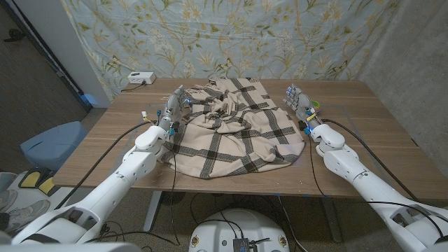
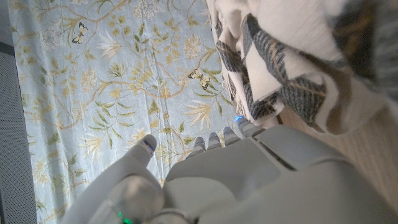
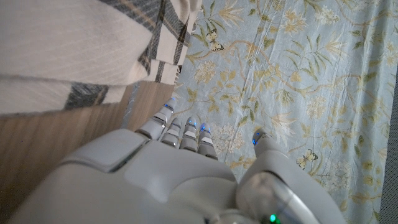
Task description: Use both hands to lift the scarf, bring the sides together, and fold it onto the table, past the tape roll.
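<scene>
The scarf's middle is bunched up by loose rumples point(image 1: 225, 117). The scarf's near corner point(image 1: 299, 155) will come out sideways when I pull it, while the scarf's far end stays where it is.
A beige scarf point(image 1: 234, 129) with dark plaid stripes lies bunched across the middle of the wooden table point(image 1: 364, 140). My left hand point(image 1: 175, 105) stands upright at the scarf's left edge with its fingers apart, holding nothing. In the left wrist view the left hand point(image 2: 236, 174) has its fingertips close beside a fold of the scarf point(image 2: 280, 56). My right hand point(image 1: 297, 101) stands just off the scarf's far right side, fingers spread and empty. The right wrist view shows the right hand point(image 3: 174, 174) a short gap from the scarf point(image 3: 74, 50).
A white box point(image 1: 140, 78) with a cable sits at the table's far left corner. A small green and yellow thing point(image 1: 316, 106) lies just right of my right hand; I cannot tell what it is. A floral curtain point(image 1: 231, 35) hangs behind the table.
</scene>
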Robot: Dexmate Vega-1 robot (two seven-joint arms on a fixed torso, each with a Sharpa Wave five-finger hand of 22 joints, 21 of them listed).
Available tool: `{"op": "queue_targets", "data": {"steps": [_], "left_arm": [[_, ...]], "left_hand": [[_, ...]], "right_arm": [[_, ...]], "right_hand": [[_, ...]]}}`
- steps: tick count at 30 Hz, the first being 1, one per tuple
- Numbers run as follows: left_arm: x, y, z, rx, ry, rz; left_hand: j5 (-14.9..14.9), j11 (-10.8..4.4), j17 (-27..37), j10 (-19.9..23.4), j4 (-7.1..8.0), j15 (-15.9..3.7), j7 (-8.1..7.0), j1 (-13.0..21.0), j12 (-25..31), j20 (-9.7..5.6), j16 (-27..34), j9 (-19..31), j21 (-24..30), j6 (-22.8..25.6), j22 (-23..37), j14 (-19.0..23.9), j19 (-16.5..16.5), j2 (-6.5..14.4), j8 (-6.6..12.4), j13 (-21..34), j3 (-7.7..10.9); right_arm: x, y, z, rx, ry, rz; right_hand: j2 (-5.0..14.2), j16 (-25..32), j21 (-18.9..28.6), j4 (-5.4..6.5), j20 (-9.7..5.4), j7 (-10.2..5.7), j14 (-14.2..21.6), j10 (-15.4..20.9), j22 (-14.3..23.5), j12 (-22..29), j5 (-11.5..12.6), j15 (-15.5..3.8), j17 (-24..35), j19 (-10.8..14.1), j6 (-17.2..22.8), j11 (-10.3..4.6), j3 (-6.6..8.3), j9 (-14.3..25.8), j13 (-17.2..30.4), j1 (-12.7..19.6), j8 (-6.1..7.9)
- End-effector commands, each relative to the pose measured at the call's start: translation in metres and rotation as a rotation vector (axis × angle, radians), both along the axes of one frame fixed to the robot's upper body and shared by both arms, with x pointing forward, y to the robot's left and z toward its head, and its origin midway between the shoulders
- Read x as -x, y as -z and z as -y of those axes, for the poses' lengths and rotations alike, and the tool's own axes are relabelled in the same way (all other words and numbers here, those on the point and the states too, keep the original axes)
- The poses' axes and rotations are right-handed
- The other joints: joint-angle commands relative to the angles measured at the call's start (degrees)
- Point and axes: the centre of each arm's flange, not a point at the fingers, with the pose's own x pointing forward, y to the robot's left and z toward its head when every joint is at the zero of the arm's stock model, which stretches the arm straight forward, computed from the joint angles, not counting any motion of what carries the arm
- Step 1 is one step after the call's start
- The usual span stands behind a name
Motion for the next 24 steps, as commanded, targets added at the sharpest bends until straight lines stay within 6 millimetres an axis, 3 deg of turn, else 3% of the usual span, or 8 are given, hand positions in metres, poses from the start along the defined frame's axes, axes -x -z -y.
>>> {"op": "queue_targets", "data": {"steps": [1,2,4,8,11,16,24], "left_arm": [[0.012,-0.003,-0.003,-0.054,-0.083,0.049],[0.015,-0.003,-0.003,-0.067,-0.099,0.062],[0.021,-0.004,-0.003,-0.109,-0.146,0.083],[0.033,-0.003,-0.001,-0.202,-0.235,0.125],[0.041,-0.001,0.001,-0.261,-0.280,0.142],[0.052,0.003,0.001,-0.327,-0.342,0.164],[0.067,0.010,-0.002,-0.416,-0.408,0.172]], "left_hand": [[0.4,-0.56,0.0,-1.5,-0.25,-0.01,-0.30,0.0,1.1,0.35,0.9,0.1,0.5,-3.5,0.1,-1.9,0.3,4.3,1.03,0.3,0.23],[0.4,-0.69,-0.1,-1.0,-0.43,0.10,-0.40,0.0,1.2,0.64,1.0,0.1,0.6,-3.0,0.1,-1.4,0.6,4.0,1.20,0.3,0.19],[0.0,-1.09,-0.3,1.1,-1.98,0.73,-1.39,0.8,1.8,2.73,1.2,0.1,0.9,-0.7,0.0,0.6,1.8,2.2,1.62,0.3,-0.14],[-1.1,-0.61,-0.2,4.6,-4.48,4.72,-3.25,2.7,2.4,6.75,1.2,0.3,0.9,5.3,0.1,3.8,2.2,0.8,2.66,0.5,-0.24],[-1.5,0.00,-0.2,5.7,-5.41,5.01,-3.04,3.4,2.5,7.48,1.1,0.4,0.5,8.3,0.2,4.2,1.4,0.2,3.18,0.5,-0.34],[-1.9,0.64,-0.1,7.1,-6.44,5.32,-3.73,4.2,2.9,7.93,1.1,0.5,0.1,9.4,0.2,5.0,0.6,-0.4,3.09,0.6,-0.40],[-2.3,0.56,-0.1,8.3,-7.81,5.75,-4.03,5.4,3.0,8.71,1.5,0.5,0.6,9.8,0.3,6.8,1.8,-0.7,2.74,0.7,-0.22]], "right_arm": [[-0.002,-0.005,-0.002,0.056,0.026,-0.015],[0.000,-0.005,-0.002,0.071,0.035,-0.015],[0.004,-0.006,-0.002,0.104,0.050,-0.016],[0.012,-0.006,-0.004,0.162,0.080,-0.018],[0.018,-0.005,-0.006,0.209,0.107,-0.023],[0.027,-0.001,-0.011,0.285,0.141,-0.037],[0.039,0.004,-0.020,0.374,0.145,-0.056]], "right_hand": [[-0.39,0.4,0.1,-0.12,1.81,0.12,0.6,1.4,0.2,0.5,0.1,1.55,0.0,0.5,1.0,0.63,0.43,0.1,0.2,0.6,0.43],[-0.90,0.3,0.0,-0.85,3.40,-0.05,1.1,1.6,0.2,0.4,-0.1,2.77,-0.1,0.3,1.1,0.65,0.59,0.1,0.2,1.4,0.41],[-1.14,0.7,-0.1,-2.37,5.96,-0.91,2.8,1.9,0.3,0.3,-0.4,4.59,-0.3,0.3,1.5,0.60,1.18,0.1,0.2,3.2,0.48],[-0.78,1.2,-0.2,-4.41,7.32,-2.74,5.3,3.0,0.4,0.5,-1.0,4.90,-0.2,0.4,2.7,0.71,2.34,0.2,0.3,5.8,0.83],[-0.65,1.1,-0.2,-5.32,7.51,-2.95,5.6,3.3,0.5,0.5,-1.3,4.85,-0.2,0.3,3.8,0.59,2.86,0.2,0.3,6.9,1.17],[-0.84,1.1,-0.3,-6.28,7.82,-3.14,5.8,3.8,0.5,0.6,-1.6,4.55,-0.2,0.0,4.7,0.47,3.23,0.2,0.3,8.0,1.35],[-0.86,1.1,-0.3,-6.85,7.82,-3.30,6.1,4.1,0.5,0.6,-1.8,4.48,-0.1,0.1,4.9,0.48,3.45,0.2,0.3,8.7,1.34]]}}
